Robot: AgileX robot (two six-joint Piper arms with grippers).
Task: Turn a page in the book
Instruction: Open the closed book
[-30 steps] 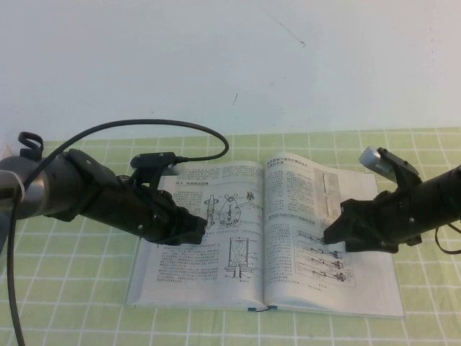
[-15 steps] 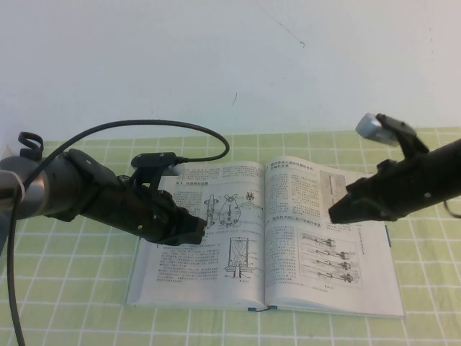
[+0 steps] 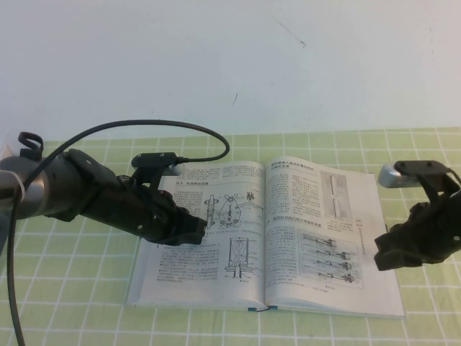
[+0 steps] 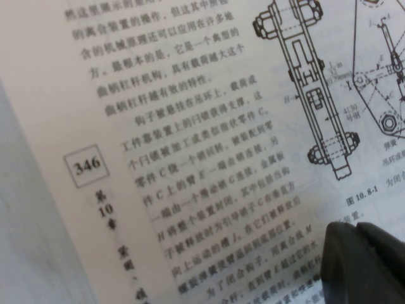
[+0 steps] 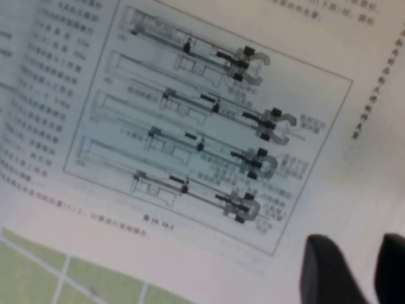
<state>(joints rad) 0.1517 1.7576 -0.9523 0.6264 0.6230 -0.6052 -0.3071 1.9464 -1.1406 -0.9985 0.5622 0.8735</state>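
The page's outer edge is flat on the book, so the robot's right gripper should close, press down on the margin and push the page into a bulge by the book's spine.
The book lies open and flat on the green checked cloth. Its right-hand leaf, the page, shows a tall grey photo and four rod drawings. My left gripper is shut, and its tips hover over the left leaf beside the mechanism drawings. My right gripper hovers at the page's outer edge, near the book's lower right corner. Its two dark fingertips stand a little apart over the white margin, with nothing between them. The page lies flat.
A black cable loops from the left arm over the cloth behind the book. A blue ribbon marker pokes out at the spine's near end. Green cloth surrounds the book, and a white wall stands behind.
My right gripper lifted off the middle of the right page, then swung right and down to the book's outer edge, its jaws narrowing. The left arm and the book stayed still.
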